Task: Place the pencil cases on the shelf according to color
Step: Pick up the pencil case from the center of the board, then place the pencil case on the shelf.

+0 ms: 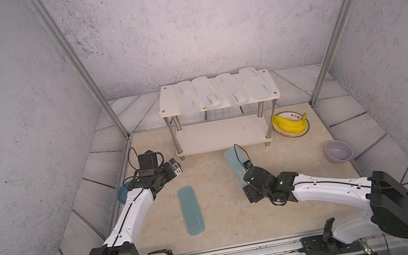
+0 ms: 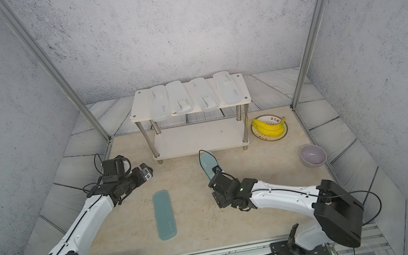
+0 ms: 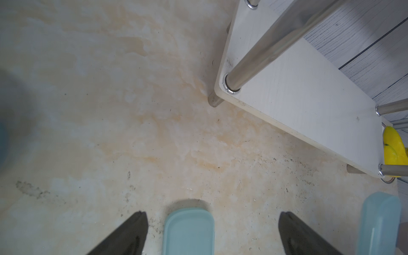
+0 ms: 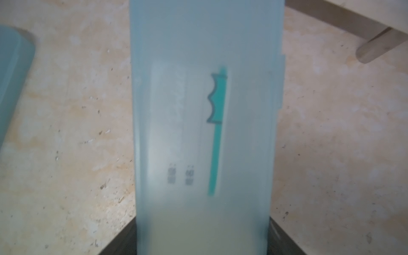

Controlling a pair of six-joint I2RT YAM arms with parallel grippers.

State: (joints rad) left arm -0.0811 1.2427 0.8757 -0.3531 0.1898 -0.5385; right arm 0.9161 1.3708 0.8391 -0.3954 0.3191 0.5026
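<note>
The held teal pencil case's far end (image 1: 230,154) points at the shelf's empty lower board (image 1: 241,131), so the robot's right gripper should keep moving forward until the board carries the case.
Several frosted white pencil cases (image 1: 207,92) (image 2: 178,100) lie side by side on the top board of the shelf (image 1: 167,100) (image 2: 141,105). Its lower board (image 1: 220,133) (image 3: 298,88) is bare. One teal pencil case (image 1: 191,211) (image 2: 165,215) (image 3: 188,231) lies flat on the table. My left gripper (image 1: 176,168) (image 2: 147,172) (image 3: 212,215) hangs open above that case's far end. My right gripper (image 1: 244,172) (image 2: 217,173) (image 4: 202,220) is shut on the other teal pencil case (image 1: 233,161) (image 2: 207,164) (image 4: 203,110), which points toward the shelf's lower board.
A plate of yellow bananas (image 1: 290,123) (image 2: 270,127) stands right of the shelf. A lilac bowl (image 1: 338,150) (image 2: 313,155) sits near the right wall. A blue bowl (image 1: 122,193) is partly hidden under my left arm. A shelf leg (image 4: 373,48) stands close to the held case.
</note>
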